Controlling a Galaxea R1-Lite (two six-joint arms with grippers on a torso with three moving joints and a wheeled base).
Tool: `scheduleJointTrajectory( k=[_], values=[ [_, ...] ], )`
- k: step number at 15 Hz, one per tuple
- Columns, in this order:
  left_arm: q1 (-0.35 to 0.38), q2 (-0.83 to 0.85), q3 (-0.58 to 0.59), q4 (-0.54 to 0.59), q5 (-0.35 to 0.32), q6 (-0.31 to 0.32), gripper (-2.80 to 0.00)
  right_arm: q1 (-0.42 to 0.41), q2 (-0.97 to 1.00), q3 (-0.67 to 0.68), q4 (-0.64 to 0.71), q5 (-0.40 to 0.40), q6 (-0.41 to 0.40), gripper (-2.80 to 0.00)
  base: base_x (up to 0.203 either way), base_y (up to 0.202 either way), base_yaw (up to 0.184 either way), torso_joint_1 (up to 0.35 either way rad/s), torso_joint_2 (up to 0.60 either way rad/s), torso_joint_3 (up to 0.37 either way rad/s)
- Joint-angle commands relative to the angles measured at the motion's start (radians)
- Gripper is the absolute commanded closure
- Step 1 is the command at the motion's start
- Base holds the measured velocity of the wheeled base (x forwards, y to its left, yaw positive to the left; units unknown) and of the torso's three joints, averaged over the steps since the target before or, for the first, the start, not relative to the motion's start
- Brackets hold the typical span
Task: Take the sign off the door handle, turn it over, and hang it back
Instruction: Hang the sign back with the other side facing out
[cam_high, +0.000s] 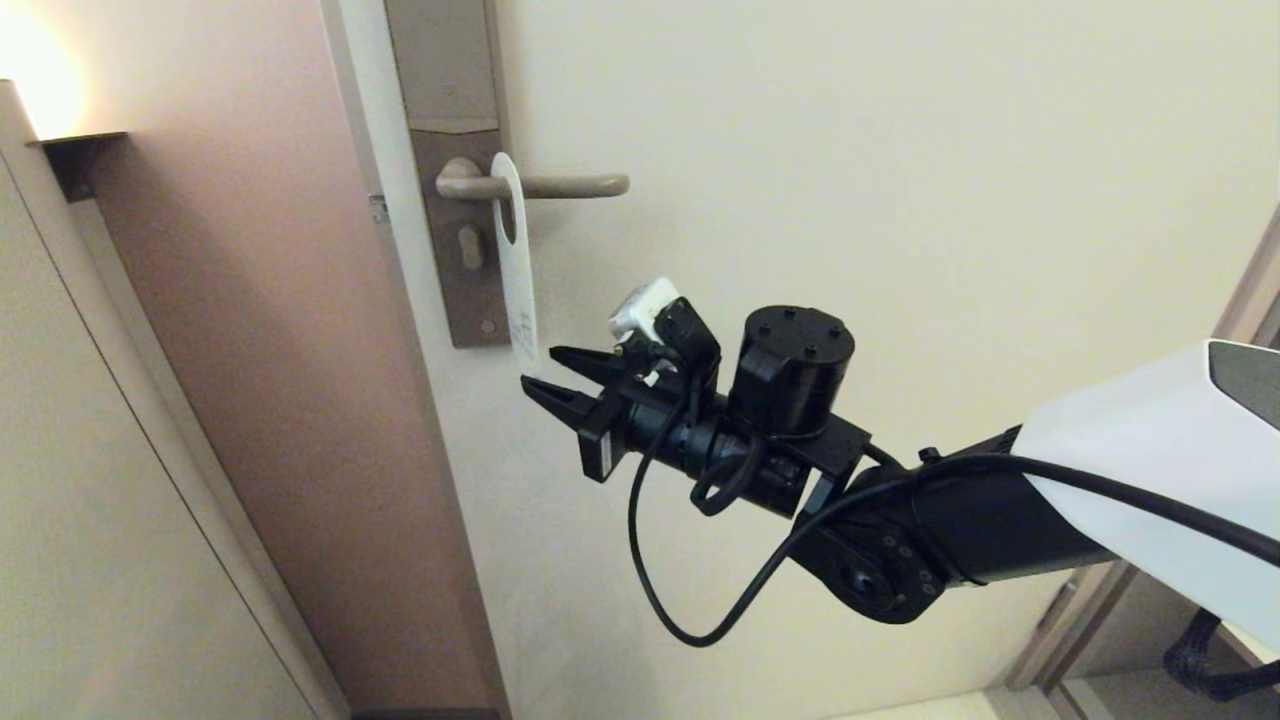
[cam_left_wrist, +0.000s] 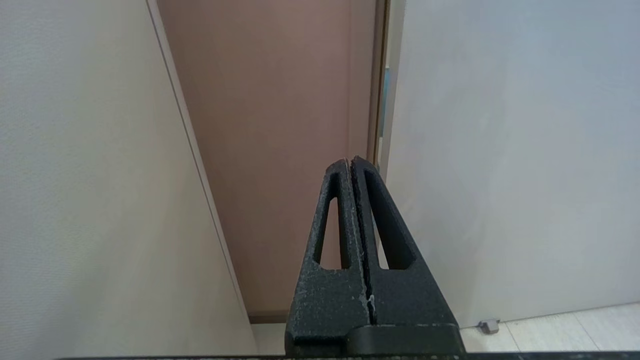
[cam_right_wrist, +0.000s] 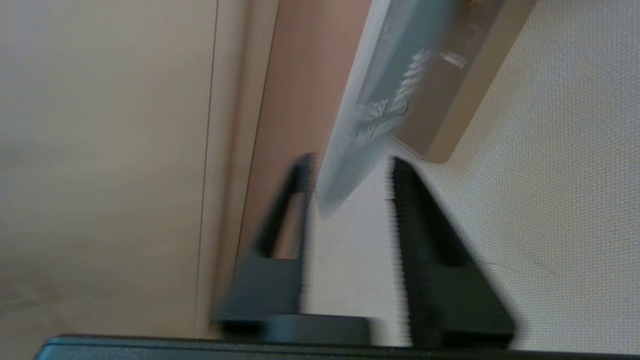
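Observation:
I should back my right gripper off, close it, and push the sign's lower half (cam_high: 522, 314) toward the handle's backplate, because the sign (cam_high: 516, 254) hangs edge-on to the door.
The sign (cam_high: 517, 265) hangs by its oval hole on the door handle (cam_high: 560, 185), white face showing, seen nearly edge-on. The handle is a beige lever on a tall brownish backplate (cam_high: 455, 170). My right gripper (cam_high: 540, 372) is open, its fingertips at the sign's lower end. In the right wrist view the sign's lower end (cam_right_wrist: 345, 165) reaches between the two fingers (cam_right_wrist: 415, 210), close to one and apart from the other. My left gripper (cam_left_wrist: 350, 162) is shut and empty, low by the door's edge, out of the head view.
The cream door (cam_high: 900, 200) fills the right side. A brown wall panel (cam_high: 270, 350) and a beige cupboard panel (cam_high: 90, 480) stand to the left. A wall lamp shelf (cam_high: 75, 140) is at upper left. A door stop (cam_left_wrist: 487, 326) sits on the floor.

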Motion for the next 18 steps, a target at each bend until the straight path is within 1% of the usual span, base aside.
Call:
scheduleJointTrajectory(
  k=[1,7,11,12,15,18],
  values=[
    [0.001,0.000,0.000,0.000,0.000,0.000,0.00,0.001,0.002,0.003,-0.009,0.004,-0.001,-2.80,0.000,0.000,0.000,0.000,0.00,0.000],
    [0.001,0.000,0.000,0.000,0.000,0.000,0.00,0.000,0.002,0.014,-0.016,0.007,0.001,-2.80,0.000,0.000,0.000,0.000,0.00,0.000],
    [0.000,0.000,0.000,0.000,0.000,0.000,0.00,-0.003,-0.033,0.017,-0.013,0.011,0.014,-2.80,0.000,0.000,0.000,0.000,0.00,0.000],
    [0.001,0.000,0.000,0.000,0.000,0.000,0.00,-0.005,-0.044,0.025,-0.012,0.011,0.022,-2.80,0.000,0.000,0.000,0.000,0.00,0.000],
    [0.001,0.000,0.000,0.000,0.000,0.000,0.00,-0.013,-0.084,0.072,-0.012,0.011,0.085,-2.80,0.000,0.000,0.000,0.000,0.00,0.000],
    [0.001,0.000,0.000,0.000,0.000,0.000,0.00,-0.023,-0.121,0.125,-0.013,0.010,0.100,-2.80,0.000,0.000,0.000,0.000,0.00,0.000]
  ],
)
